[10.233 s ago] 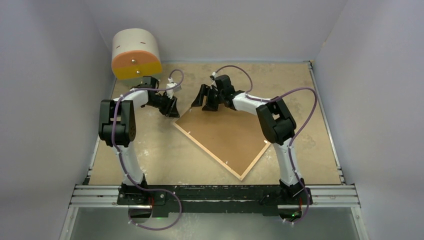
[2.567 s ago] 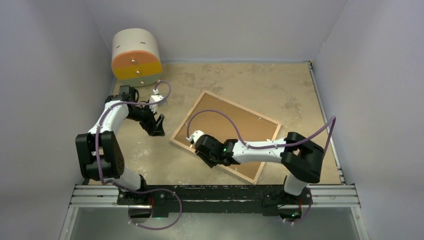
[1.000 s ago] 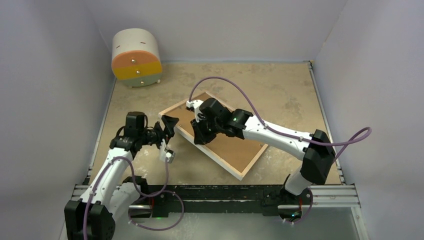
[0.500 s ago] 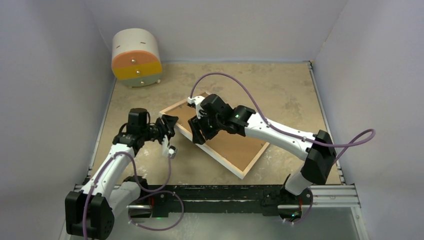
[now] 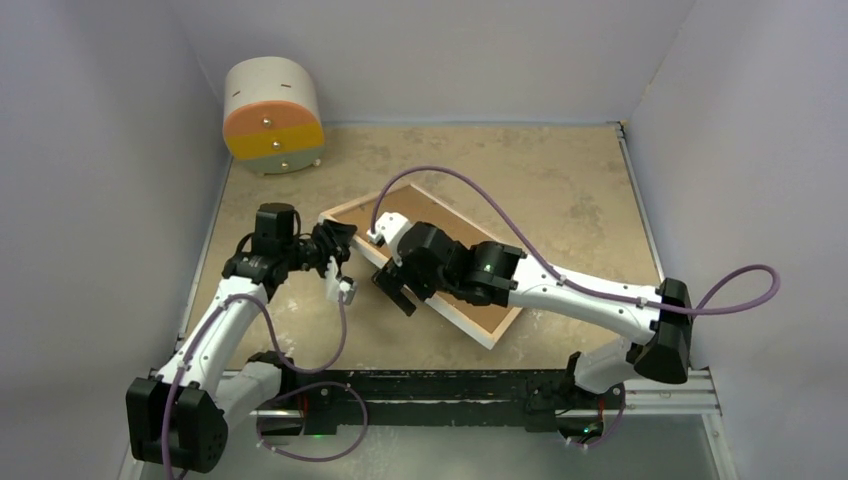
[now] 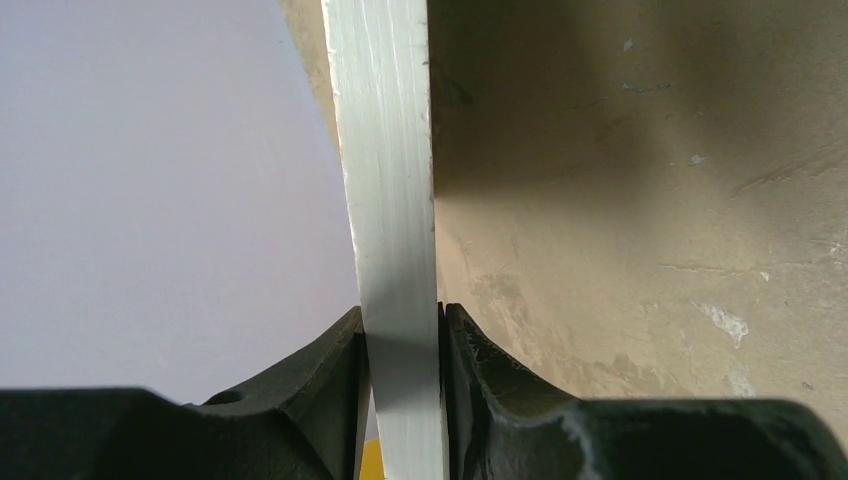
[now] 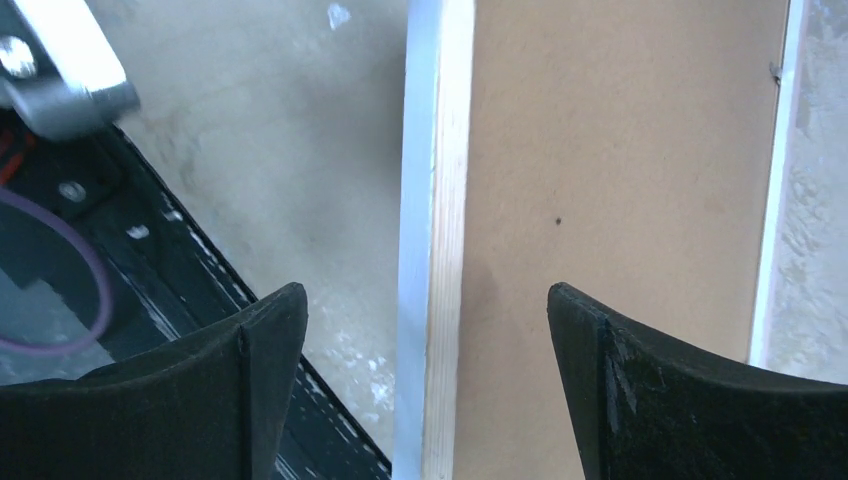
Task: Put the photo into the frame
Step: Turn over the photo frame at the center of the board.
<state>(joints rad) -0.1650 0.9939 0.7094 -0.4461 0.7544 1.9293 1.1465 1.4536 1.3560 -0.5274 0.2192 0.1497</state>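
Observation:
I should take the frame (image 5: 329, 215) from my left gripper and next set it down face up with my right gripper, because the frame's brown back (image 5: 442, 214) faces up.
The frame (image 5: 478, 272) is tilted back side up, its left corner lifted off the table, its brown back panel showing inside a light wooden rim. My left gripper (image 5: 338, 240) is shut on the frame's left corner. In the left wrist view the white edge (image 6: 388, 180) runs straight between the two fingers (image 6: 330, 390), which press on both its faces. My right gripper (image 5: 396, 290) stands open astride the frame's near-left edge; both fingers (image 7: 255, 370) are well clear of the white and wood rim (image 7: 434, 200) and the brown back (image 7: 610, 180). The photo is out of view.
A round cream drawer unit (image 5: 272, 112) with orange and yellow fronts stands at the back left. The black base rail (image 5: 430, 385) runs along the near edge, close below the right gripper. Grey walls close in both sides.
The left gripper has closed on the frame's left corner. The right gripper has opened wide and slid along the near-left edge toward the rail.

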